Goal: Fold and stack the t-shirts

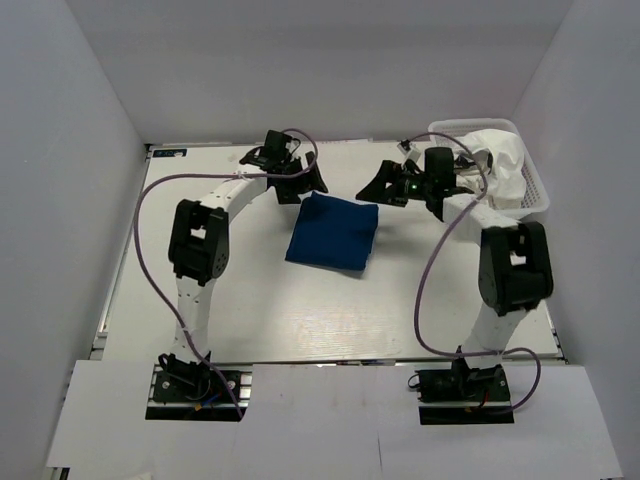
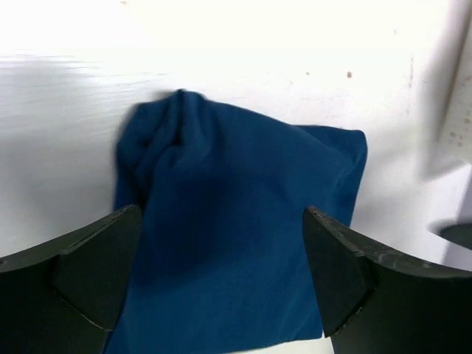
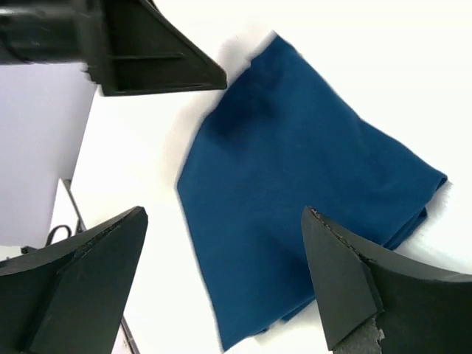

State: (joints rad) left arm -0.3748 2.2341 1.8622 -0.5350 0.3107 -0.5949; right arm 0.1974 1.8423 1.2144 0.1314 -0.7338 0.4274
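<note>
My gripper will slide the folded square point(image 1: 335, 234) along in one piece when it pulls at the navy blue t-shirt's side edge point(image 2: 144, 164), because layers lie doubled there.
A navy blue t-shirt point(image 1: 332, 232) lies folded into a rough square in the middle of the table; its print does not show. It fills the left wrist view point(image 2: 236, 236) and the right wrist view point(image 3: 295, 214). My left gripper point(image 1: 300, 185) hovers at the shirt's far left corner, open, nothing between its fingers. My right gripper point(image 1: 385, 188) hangs open just beyond the shirt's far right corner, also empty. A white t-shirt point(image 1: 500, 160) is bunched in the basket at the back right.
The white lattice plastic basket point(image 1: 538, 195) stands at the table's far right edge, behind my right arm. Grey walls close in the table on three sides. A purple cable loops off each arm.
</note>
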